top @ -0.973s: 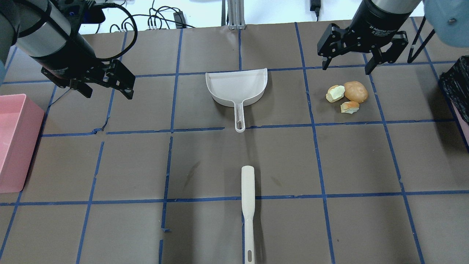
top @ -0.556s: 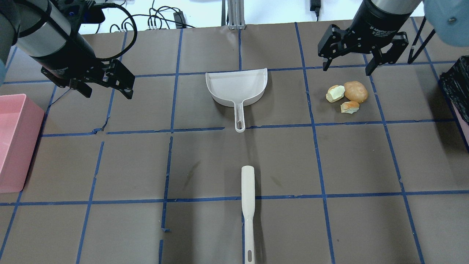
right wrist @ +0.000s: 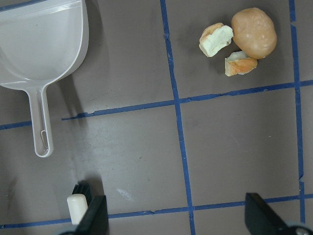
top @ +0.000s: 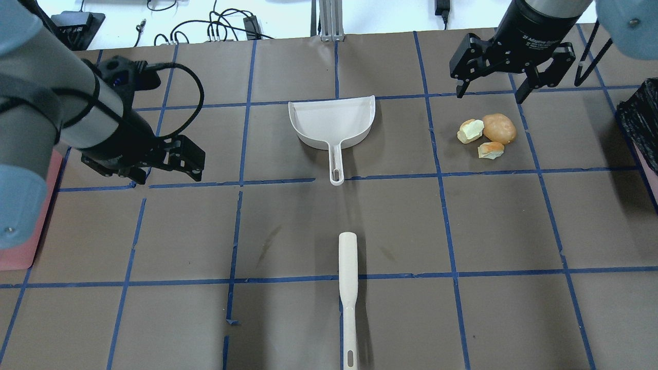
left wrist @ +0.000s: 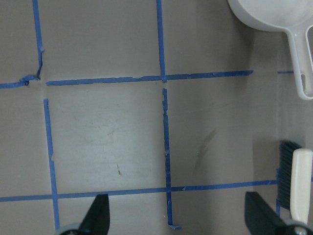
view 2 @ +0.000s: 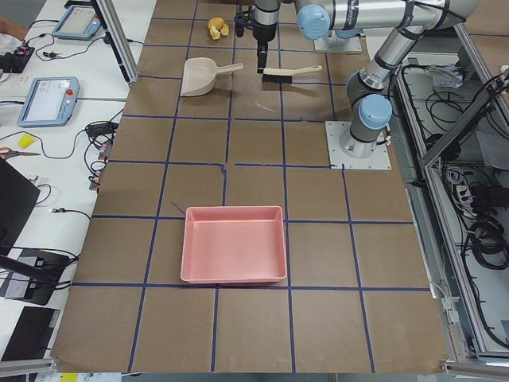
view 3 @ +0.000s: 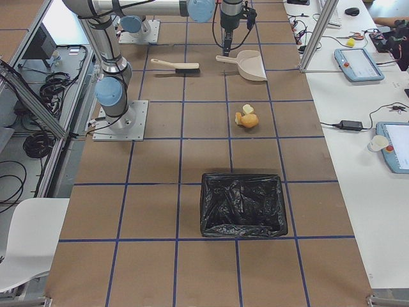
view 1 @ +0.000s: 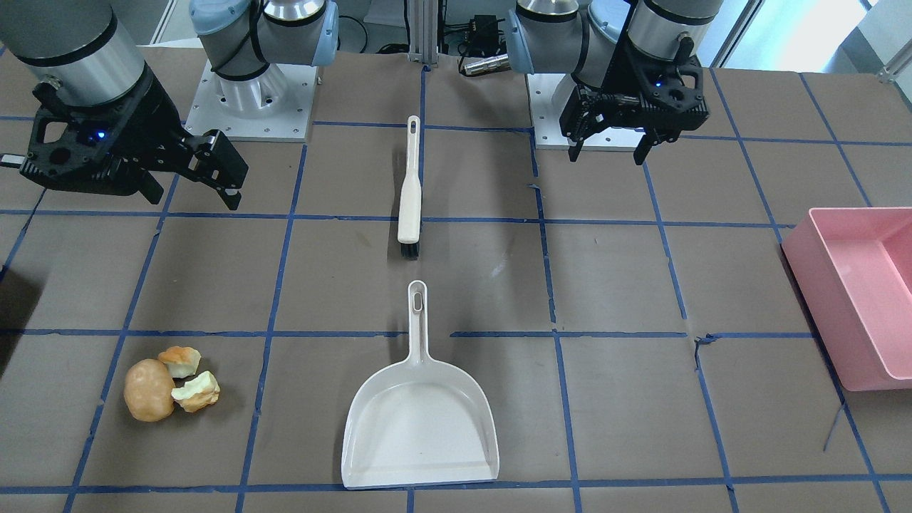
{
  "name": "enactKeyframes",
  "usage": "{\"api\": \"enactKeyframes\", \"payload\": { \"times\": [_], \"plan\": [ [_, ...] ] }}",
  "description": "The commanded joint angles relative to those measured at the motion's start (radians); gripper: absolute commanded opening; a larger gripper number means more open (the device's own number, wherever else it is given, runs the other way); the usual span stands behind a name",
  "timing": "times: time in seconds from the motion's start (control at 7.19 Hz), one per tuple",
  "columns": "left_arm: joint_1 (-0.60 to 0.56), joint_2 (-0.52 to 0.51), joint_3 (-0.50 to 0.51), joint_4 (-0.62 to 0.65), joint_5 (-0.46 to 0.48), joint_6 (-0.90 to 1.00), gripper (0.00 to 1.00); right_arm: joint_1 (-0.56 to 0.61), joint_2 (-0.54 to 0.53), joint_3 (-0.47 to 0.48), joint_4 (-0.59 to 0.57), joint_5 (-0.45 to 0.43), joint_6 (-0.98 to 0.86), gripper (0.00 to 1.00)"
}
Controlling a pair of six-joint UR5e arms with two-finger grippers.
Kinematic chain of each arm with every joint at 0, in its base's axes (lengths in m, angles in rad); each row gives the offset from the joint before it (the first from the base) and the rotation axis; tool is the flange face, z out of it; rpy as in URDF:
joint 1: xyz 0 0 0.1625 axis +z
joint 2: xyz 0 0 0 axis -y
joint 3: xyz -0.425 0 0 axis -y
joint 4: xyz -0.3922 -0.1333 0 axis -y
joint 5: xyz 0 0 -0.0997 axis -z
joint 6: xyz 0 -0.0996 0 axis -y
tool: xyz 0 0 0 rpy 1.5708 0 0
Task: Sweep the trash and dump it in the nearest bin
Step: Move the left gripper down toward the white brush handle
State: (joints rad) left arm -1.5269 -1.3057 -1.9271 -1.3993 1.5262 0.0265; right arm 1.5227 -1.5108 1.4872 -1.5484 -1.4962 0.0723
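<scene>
The dustpan's straight front edge [view 1: 420,480] is low and open. The chunky trash [view 1: 171,385] will therefore slide over that edge in whole pieces when I sweep.
The trash lies together at the table's far right: a round tan-brown lump [top: 499,128] and two torn pale chunks [top: 471,131] [top: 491,150]. It also shows in the front view [view 1: 148,390] and the right wrist view [right wrist: 254,33]. My right gripper [top: 488,97] is open and empty, hovering on my side of the trash. A white dustpan [top: 333,122] lies mid-table, its handle toward me. A white brush [top: 348,288] lies nearer me. My left gripper [top: 167,177] is open and empty, above the table left of the dustpan.
A pink bin [view 1: 798,263] stands at the table's left edge, partly hidden by my left arm in the overhead view. A black-lined bin [top: 640,123] stands at the right edge, close to the trash. Blue tape lines grid the brown table.
My left arm has swung nearer to me and slightly right, now covering part of the pink bin. The right gripper has shifted only slightly. Trash, dustpan and brush have not moved.
</scene>
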Motion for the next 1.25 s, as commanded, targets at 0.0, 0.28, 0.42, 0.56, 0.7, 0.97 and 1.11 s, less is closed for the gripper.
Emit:
{"api": "enactKeyframes", "payload": {
  "times": [0.0,0.28,0.42,0.56,0.7,0.97,1.11],
  "plan": [
    [-0.092,0.097,-0.139,0.075,-0.001,-0.142,1.0,-0.006,0.001,-0.001,0.001,0.001,-0.003,1.0],
    [-0.291,0.088,-0.15,0.169,0.009,-0.343,1.0,-0.006,0.001,0.001,0.001,0.002,-0.002,1.0],
    [-0.37,0.085,-0.171,0.213,0.012,-0.426,1.0,-0.004,0.0,0.001,0.001,0.004,-0.002,1.0],
    [-0.442,0.076,-0.22,0.291,0.015,-0.507,1.0,-0.001,-0.002,0.001,-0.002,0.007,0.001,1.0],
    [-0.5,0.057,-0.269,0.413,0.014,-0.573,1.0,-0.001,-0.002,0.002,-0.002,0.008,0.0,1.0],
    [-0.597,-0.015,-0.289,0.503,0.015,-0.67,1.0,0.002,-0.008,0.005,0.001,0.01,0.006,1.0],
    [-0.648,-0.067,-0.308,0.552,0.023,-0.727,0.99,0.002,-0.006,0.007,0.002,0.011,0.006,1.0]
  ]
}}
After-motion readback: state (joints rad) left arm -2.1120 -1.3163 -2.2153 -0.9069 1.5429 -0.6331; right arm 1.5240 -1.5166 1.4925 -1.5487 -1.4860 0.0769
